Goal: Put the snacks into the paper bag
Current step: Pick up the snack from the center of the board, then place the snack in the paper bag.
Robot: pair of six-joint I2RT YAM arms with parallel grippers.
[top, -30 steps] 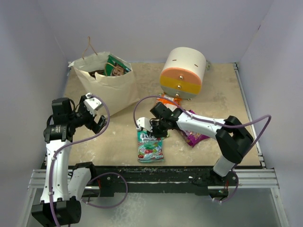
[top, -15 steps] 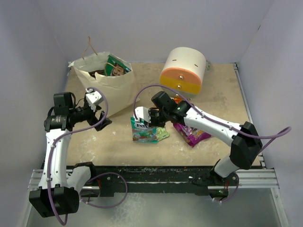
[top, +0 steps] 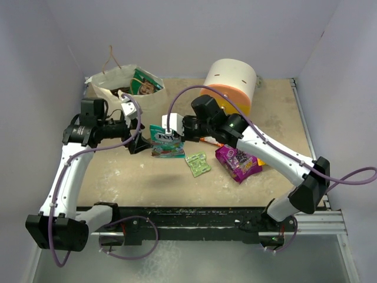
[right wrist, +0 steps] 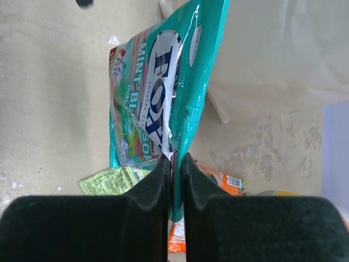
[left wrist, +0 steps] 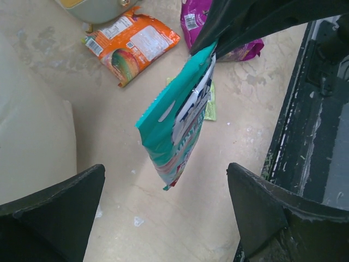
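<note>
The paper bag [top: 134, 88] stands by my left gripper while my right gripper holds the teal candy packet, so next my left gripper takes the packet's loose end [top: 161, 150] before bagging it.
My right gripper [top: 177, 131] is shut on the top edge of the teal candy packet [top: 166, 142] and holds it off the table, just right of the paper bag [top: 152, 105]. In the right wrist view the fingers [right wrist: 158, 180] pinch the packet [right wrist: 158, 93], which hangs in front of the bag [right wrist: 272, 49]. My left gripper [top: 136, 143] is open and empty. The packet [left wrist: 180, 120] hangs ahead of its jaws [left wrist: 166, 218], apart from them. A green-white packet [top: 144, 82] and a brown chip bag [top: 122, 91] stick out of the bag.
A small green packet [top: 198, 163], a purple packet [top: 238, 162] and an orange packet [left wrist: 131, 43] lie on the table. The round white-orange drawer unit [top: 232, 82] stands at the back. The black front rail [left wrist: 311, 136] runs along the near edge.
My right gripper lifted the teal packet off the table and carried it left and back toward the bag. The small green packet now shows. My left gripper swung right toward the packet.
</note>
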